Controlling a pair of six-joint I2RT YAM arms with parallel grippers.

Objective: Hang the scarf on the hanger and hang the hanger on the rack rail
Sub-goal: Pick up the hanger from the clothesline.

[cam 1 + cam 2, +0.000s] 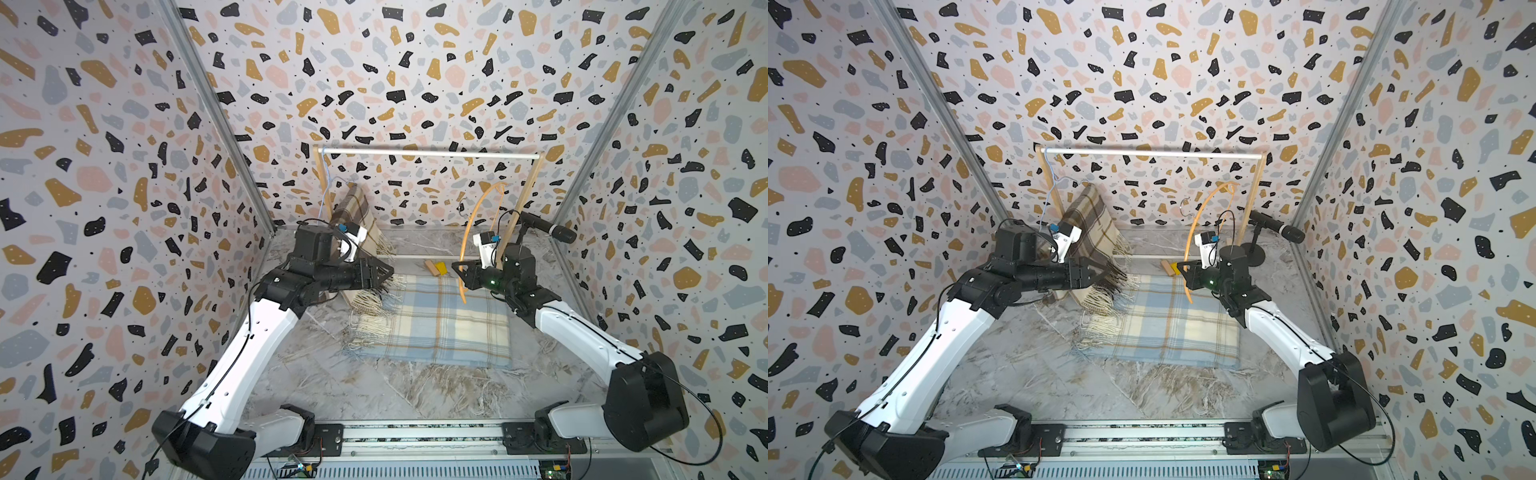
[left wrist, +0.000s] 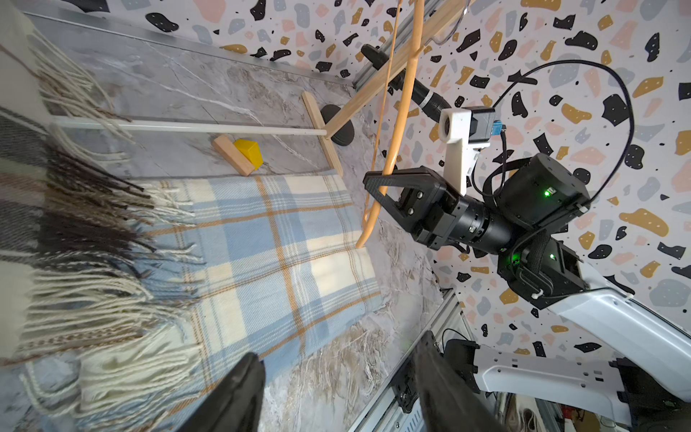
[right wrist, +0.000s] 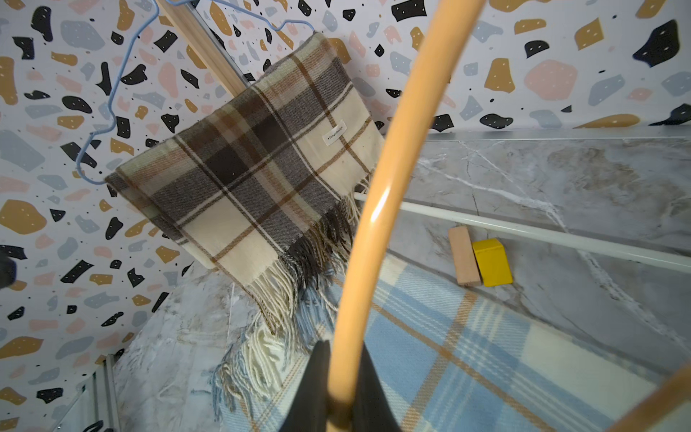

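Observation:
My gripper will feed the blue scarf's loose end, and the loose end will bunch and fold through, because a gap shows between the orange hanger's arm and thin bar.
A blue and cream plaid scarf lies flat on the marble table, fringe toward the left arm. My right gripper is shut on the lower arm of an orange hanger, which it holds upright in the air above the scarf's far right corner. The hanger clears the blue scarf. My left gripper is open and empty above the scarf's far left corner, beside hanging fringe.
A brown plaid scarf hangs on a blue wire hanger at the left end of the wooden rack's white rail. A wooden block and a yellow block lie behind the scarf. A microphone stands at the back right.

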